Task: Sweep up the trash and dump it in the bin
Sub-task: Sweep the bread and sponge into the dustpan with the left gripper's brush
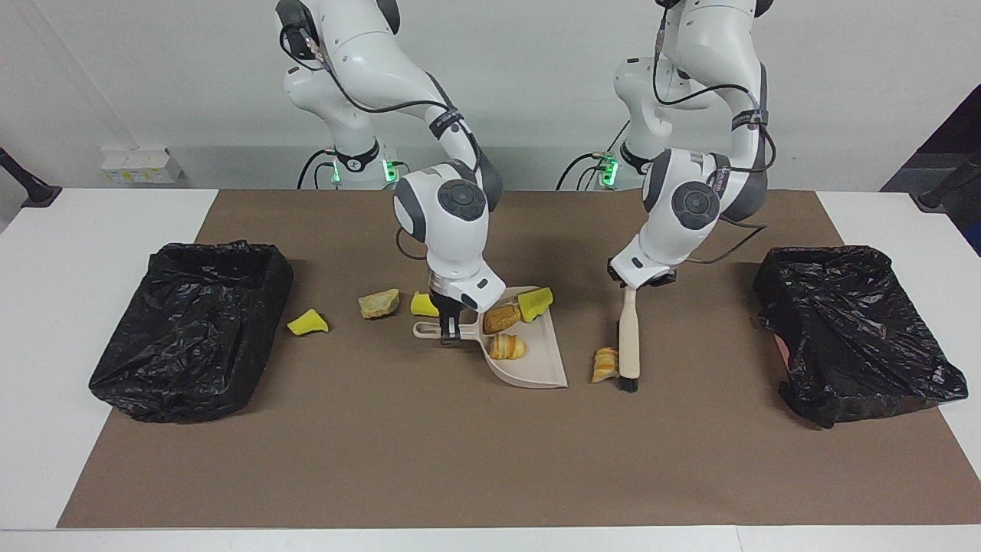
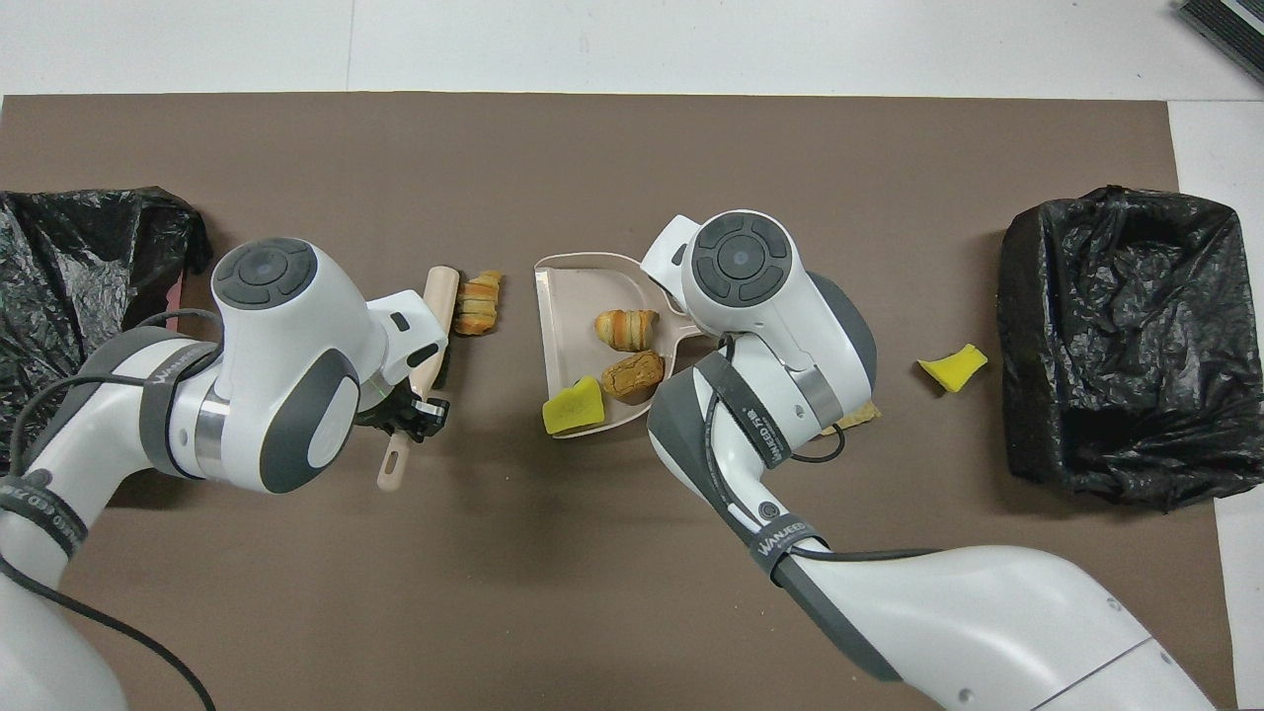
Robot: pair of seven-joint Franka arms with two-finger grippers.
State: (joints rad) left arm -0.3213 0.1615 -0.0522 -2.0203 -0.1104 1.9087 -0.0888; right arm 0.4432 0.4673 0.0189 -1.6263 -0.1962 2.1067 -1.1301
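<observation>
A croissant piece (image 2: 479, 303) lies off the dustpan's open edge, with the brush behind it. I should sweep the piece into the dustpan (image 2: 574, 326) with my left gripper before dumping.
The beige dustpan (image 1: 539, 369) (image 2: 573, 291) lies mid-mat, and my right gripper (image 1: 450, 328) is shut on its handle. In the pan lie a croissant piece (image 1: 507, 346) (image 2: 626, 327), a brown bread lump (image 1: 502, 317) (image 2: 634, 373) and a yellow sponge chunk (image 1: 535, 303) (image 2: 575, 407). My left gripper (image 1: 640, 282) (image 2: 415, 415) is shut on the beige brush (image 1: 628, 345) (image 2: 441, 296). The brush's bristles touch another croissant piece (image 1: 605, 364) (image 2: 477, 303) just off the pan's open lip. More trash lies toward the right arm's end: a yellow chunk (image 1: 424, 303), a tan lump (image 1: 378, 303) and a further yellow chunk (image 1: 307, 322) (image 2: 952, 367).
A black-bagged bin (image 1: 191, 330) (image 2: 1116, 336) stands at the right arm's end of the brown mat. A second one (image 1: 851, 330) (image 2: 79, 267) stands at the left arm's end. White table borders the mat.
</observation>
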